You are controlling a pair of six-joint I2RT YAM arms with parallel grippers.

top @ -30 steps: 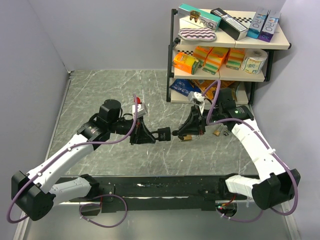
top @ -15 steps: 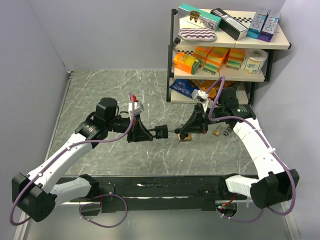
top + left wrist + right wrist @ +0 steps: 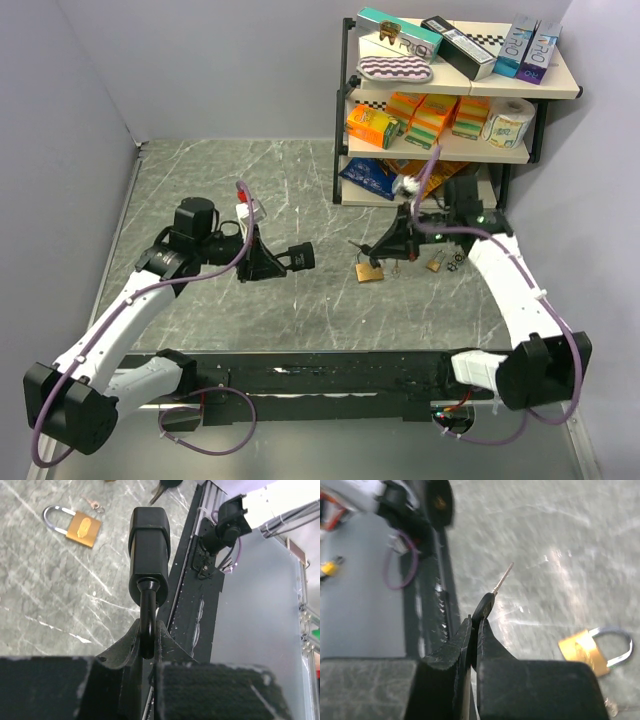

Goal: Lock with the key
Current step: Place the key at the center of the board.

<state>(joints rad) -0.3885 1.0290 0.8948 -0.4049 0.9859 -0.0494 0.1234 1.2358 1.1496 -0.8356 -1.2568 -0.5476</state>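
I can see that the marble [image 3: 327,283] next to the brass padlock is clear for the key, so I should go on moving my right gripper down toward that open spot [image 3: 320,280] and let go of the key there.
My left gripper [image 3: 268,264] is shut on the shackle of a black padlock [image 3: 298,257] and holds it above the table, body pointing right. In the left wrist view the shackle [image 3: 147,625] sits between the jaws of the gripper [image 3: 148,632], with the padlock body [image 3: 150,545] beyond them. My right gripper [image 3: 385,247] is shut on the black head of a key [image 3: 485,607], its thin blade [image 3: 502,579] pointing left toward the padlock. A wide gap separates the key tip [image 3: 353,243] from the padlock.
A brass padlock [image 3: 368,271] lies on the marble table below the key; it also shows in the left wrist view [image 3: 80,526] and the right wrist view [image 3: 592,652]. A smaller lock and keys [image 3: 440,264] lie near it. A stocked shelf [image 3: 450,100] stands back right.
The arms have pulled apart. The left gripper carried the black padlock left, and the right gripper drew the key back to the right, away from the padlock's end.
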